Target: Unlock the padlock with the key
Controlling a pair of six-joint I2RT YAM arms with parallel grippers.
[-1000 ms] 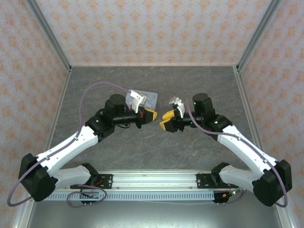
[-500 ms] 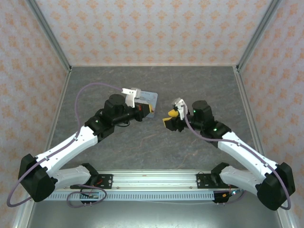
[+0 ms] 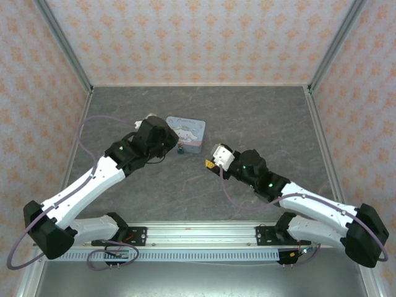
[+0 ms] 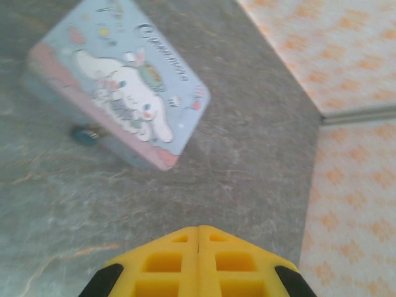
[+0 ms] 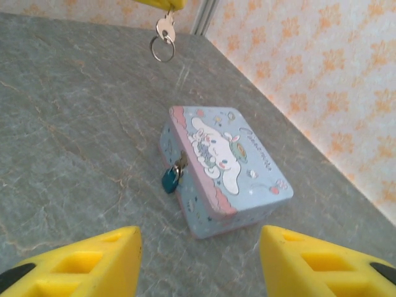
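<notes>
My left gripper has the key's head (image 5: pixel 165 28) and ring (image 5: pixel 164 41) hanging free below it, so my right gripper should keep moving in with open fingers until they close on the key's head.
The tiny teal padlock (image 5: pixel 169 179) hangs on the hasp at the front of a pale blue cartoon tin (image 5: pixel 226 170). In the top view the padlock (image 3: pixel 180 150) sits at the tin's (image 3: pixel 187 133) near left corner. In the left wrist view it shows as a blurred teal spot (image 4: pixel 85 135). My left gripper (image 4: pixel 198 228) is shut, pads pressed together. From the right wrist view its yellow tips (image 5: pixel 162 4) pinch a small silver key (image 5: pixel 164 27) with a ring, beyond and above the padlock. My right gripper (image 5: pixel 201 266) is open and empty, nearer than the tin.
The tin stands on a grey stone-patterned floor (image 3: pixel 247 117) boxed in by orange-patterned walls (image 3: pixel 198 37). The right arm (image 3: pixel 272 185) stretches across the near right. The left arm (image 3: pixel 105 170) reaches in from the near left.
The left wrist has swung left and down beside the tin. The right gripper has drawn back toward the near edge, now facing the tin and padlock.
</notes>
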